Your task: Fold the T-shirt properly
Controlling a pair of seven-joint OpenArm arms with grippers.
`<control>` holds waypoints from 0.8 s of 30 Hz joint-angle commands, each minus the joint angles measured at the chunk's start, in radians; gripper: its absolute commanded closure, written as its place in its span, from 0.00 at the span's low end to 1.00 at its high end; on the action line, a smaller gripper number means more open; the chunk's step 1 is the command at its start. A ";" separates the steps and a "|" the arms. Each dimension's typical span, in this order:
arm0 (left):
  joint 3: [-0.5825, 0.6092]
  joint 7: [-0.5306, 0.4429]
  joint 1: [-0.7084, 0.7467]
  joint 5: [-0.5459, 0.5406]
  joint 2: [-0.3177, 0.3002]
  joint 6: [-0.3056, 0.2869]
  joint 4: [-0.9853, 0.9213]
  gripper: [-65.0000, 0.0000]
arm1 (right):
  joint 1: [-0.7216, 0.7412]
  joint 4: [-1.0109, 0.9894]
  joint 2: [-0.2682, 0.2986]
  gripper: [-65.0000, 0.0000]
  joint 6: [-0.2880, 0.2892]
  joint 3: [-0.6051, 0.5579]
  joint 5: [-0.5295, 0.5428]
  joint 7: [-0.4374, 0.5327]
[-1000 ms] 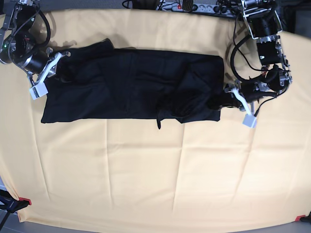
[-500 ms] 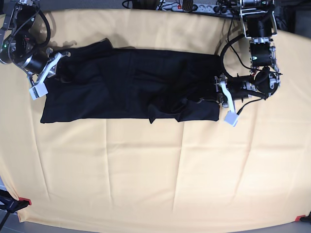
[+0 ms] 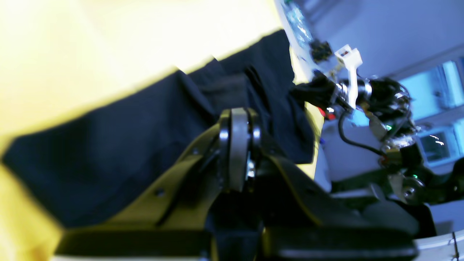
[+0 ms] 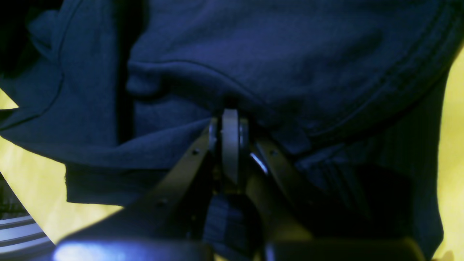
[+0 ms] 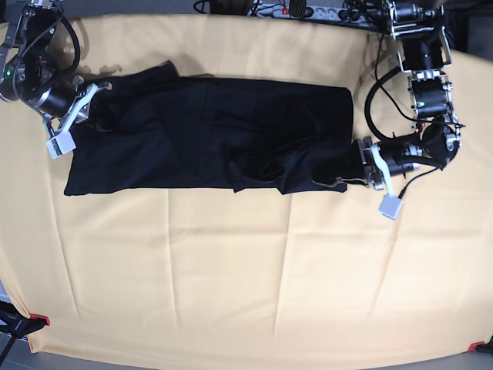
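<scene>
The T-shirt shows a rumpled flap (image 5: 283, 163) next to the robot's left gripper, so the left gripper should return, spread that T-shirt end (image 5: 317, 139) flat and push it down before the fold.
The black T-shirt (image 5: 200, 131) lies spread in a long band across the far half of the yellow table cloth (image 5: 246, 277), rumpled near its right end. At its left end my right gripper (image 5: 98, 108) is shut on a fold of the cloth; the right wrist view shows those shut jaws (image 4: 230, 112) pinching dark fabric (image 4: 275, 54). At the lower right corner my left gripper (image 5: 353, 173) is shut at the hem. In the blurred left wrist view its shut jaws (image 3: 237, 112) stand against the T-shirt (image 3: 119, 145), which stretches away to the other arm (image 3: 348, 90).
A power strip and cables (image 5: 300, 9) run along the far table edge. Red clamps hold the table cloth at the near left corner (image 5: 38, 319) and the near right corner (image 5: 474, 346). A white tab (image 5: 391, 206) sticks out from the left gripper.
My left gripper swung left over the shirt's right end, then came back right and nearer the front. The cloth at the right end bunched and shifted with it. The right arm stayed put.
</scene>
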 commanded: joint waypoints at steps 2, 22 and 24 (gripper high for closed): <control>-0.007 0.001 -0.010 0.091 -0.012 0.004 0.015 1.00 | 0.006 0.015 0.014 1.00 0.005 0.008 0.025 0.022; 0.398 0.001 0.006 0.043 0.064 -0.026 0.015 1.00 | 0.006 0.015 0.014 1.00 0.005 0.008 0.025 0.030; 0.429 0.001 0.005 0.044 0.090 -0.030 0.015 1.00 | 0.006 0.015 0.014 1.00 0.005 0.008 0.025 0.030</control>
